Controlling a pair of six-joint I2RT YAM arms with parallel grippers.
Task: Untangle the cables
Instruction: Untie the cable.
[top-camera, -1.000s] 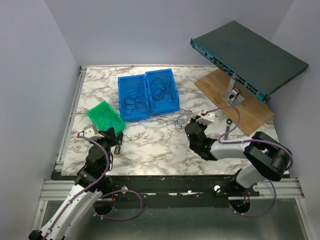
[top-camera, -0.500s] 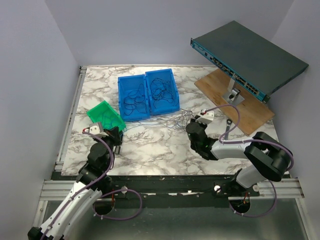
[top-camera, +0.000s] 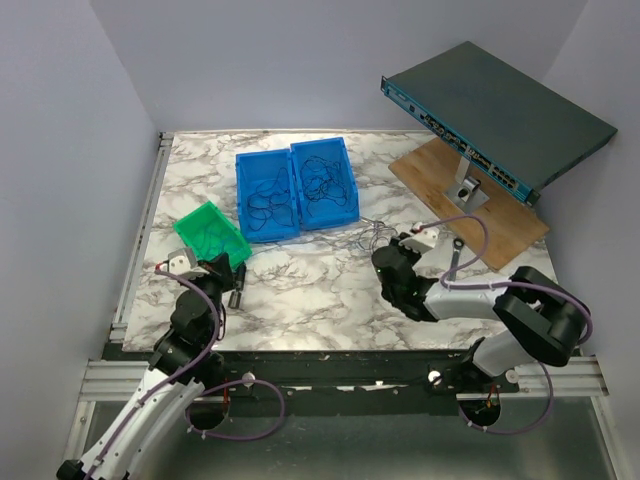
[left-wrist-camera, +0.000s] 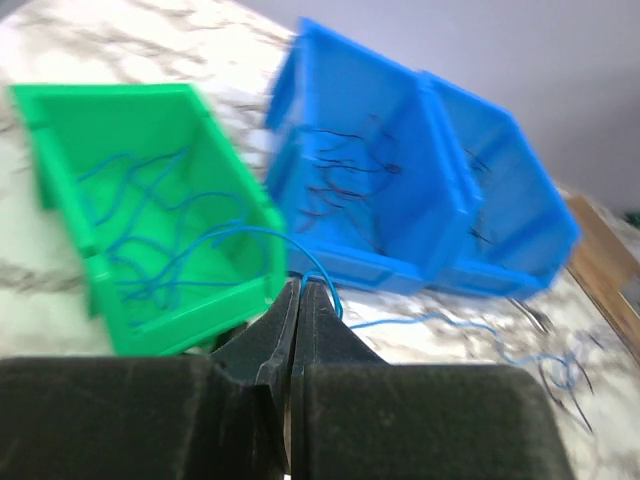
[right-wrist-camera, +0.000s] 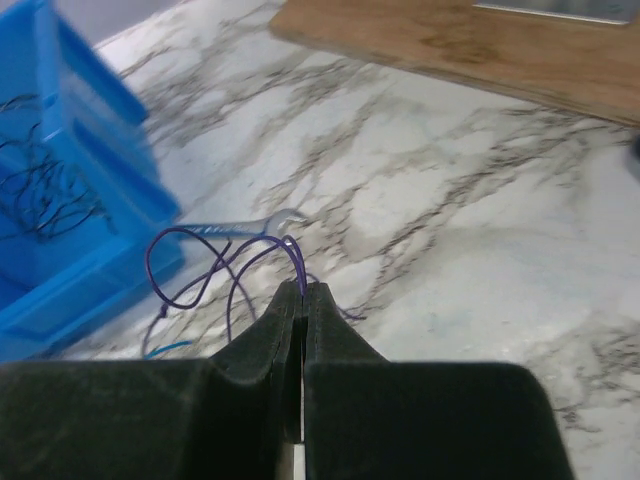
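My left gripper should pull the blue cable's tail clear of the small tangle (top-camera: 373, 236) it lies in, past the green bin, before it lowers the cable into the bin.
My left gripper (left-wrist-camera: 300, 286) is shut on a thin blue cable (left-wrist-camera: 400, 322) just in front of the green bin (left-wrist-camera: 235, 190). That cable arcs up from the bin's corner and trails right across the marble to a small tangle (left-wrist-camera: 560, 368). My right gripper (right-wrist-camera: 302, 288) is shut on a dark purple cable (right-wrist-camera: 150, 265) that loops up to its left. In the top view the left gripper (top-camera: 233, 287) is beside the green bin (top-camera: 208, 232). The right gripper (top-camera: 385, 262) is beside the loose tangle of cables (top-camera: 365, 236).
Two blue bins (top-camera: 296, 188) holding dark curly wires stand at the back centre. The green bin holds several blue wires (left-wrist-camera: 150, 230). A silver wrench (right-wrist-camera: 240, 227) lies past the purple loop. A wooden board (top-camera: 470, 200) and a tilted network switch (top-camera: 495, 105) fill the right rear.
The right wrist has shifted slightly to the right, nudging the loose tangle. The left wrist swayed toward the green bin and came back. Both grippers stayed shut.
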